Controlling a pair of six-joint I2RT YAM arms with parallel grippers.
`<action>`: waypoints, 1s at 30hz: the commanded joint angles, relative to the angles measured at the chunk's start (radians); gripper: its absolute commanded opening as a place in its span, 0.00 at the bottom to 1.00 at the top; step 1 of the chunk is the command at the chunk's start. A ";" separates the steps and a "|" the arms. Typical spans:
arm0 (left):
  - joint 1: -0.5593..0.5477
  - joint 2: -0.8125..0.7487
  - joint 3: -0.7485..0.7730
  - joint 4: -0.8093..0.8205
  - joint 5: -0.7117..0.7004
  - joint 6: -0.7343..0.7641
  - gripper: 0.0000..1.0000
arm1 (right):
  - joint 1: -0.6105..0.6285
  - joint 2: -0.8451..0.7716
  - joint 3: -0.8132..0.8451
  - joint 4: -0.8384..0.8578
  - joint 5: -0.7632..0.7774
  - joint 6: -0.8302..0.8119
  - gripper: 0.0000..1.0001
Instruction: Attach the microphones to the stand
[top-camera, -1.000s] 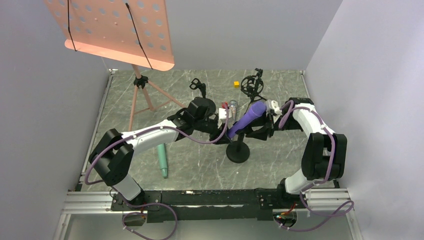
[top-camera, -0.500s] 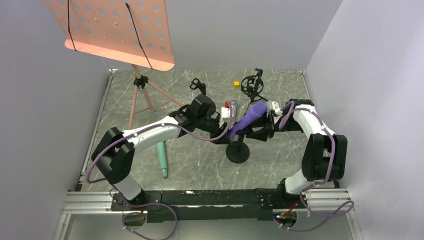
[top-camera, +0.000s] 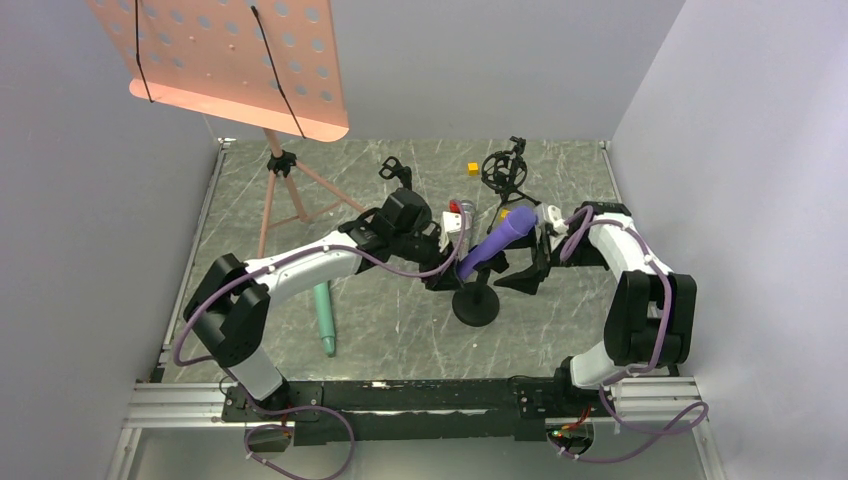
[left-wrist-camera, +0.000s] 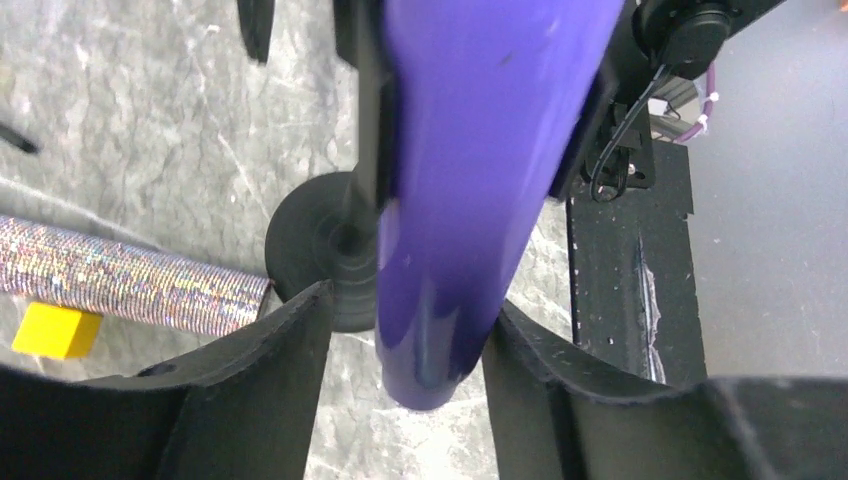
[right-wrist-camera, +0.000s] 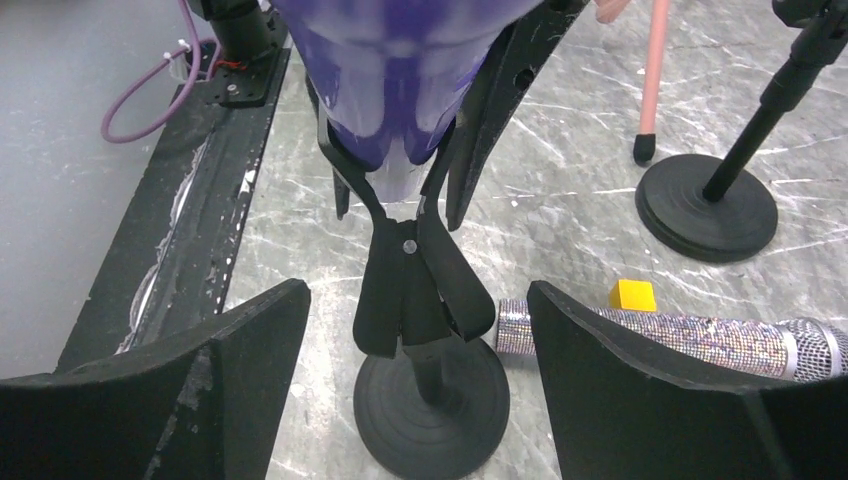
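Next, my left gripper opens, moves up and takes hold at the clip (top-camera: 492, 260) before it carries the stand away, because it now straddles the purple mic's tail end (top-camera: 466, 268), below the clip.
The purple mic (top-camera: 495, 243) sits tilted in the clip of the black round-based stand (top-camera: 475, 303). My left gripper (top-camera: 450, 264) straddles its tail end; in the left wrist view (left-wrist-camera: 410, 300) the mic (left-wrist-camera: 470, 150) touches the right finger and a gap shows at the left one. My right gripper (top-camera: 522, 272) is wide open just right of the stand, with the clip (right-wrist-camera: 415, 270) between its fingers (right-wrist-camera: 418, 300). The glittery silver mic (right-wrist-camera: 700, 335) lies on the table behind the stand. The mint green mic (top-camera: 324, 318) lies at the left.
A pink music stand (top-camera: 230, 60) with tripod legs stands at the back left. Two more black mic stands (top-camera: 400, 172) (top-camera: 505, 170) stand at the back. Small yellow cubes (top-camera: 473, 168) (right-wrist-camera: 632, 295) lie on the marble table. A black rail (right-wrist-camera: 190, 150) runs along the near edge.
My right gripper has let go of the stand's clip and opened in place. The mic now rests in the stand's clip. My left gripper stayed at the mic's tail.
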 joint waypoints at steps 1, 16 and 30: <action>0.007 -0.064 -0.030 0.044 -0.084 -0.057 0.68 | -0.021 -0.039 -0.008 0.011 -0.029 -0.046 0.88; 0.008 -0.433 -0.222 0.183 -0.222 -0.048 0.99 | -0.100 -0.073 0.025 0.012 0.062 -0.001 0.99; -0.079 -0.415 -0.227 0.279 -0.270 -0.006 0.99 | -0.173 -0.414 -0.035 0.509 0.321 0.873 1.00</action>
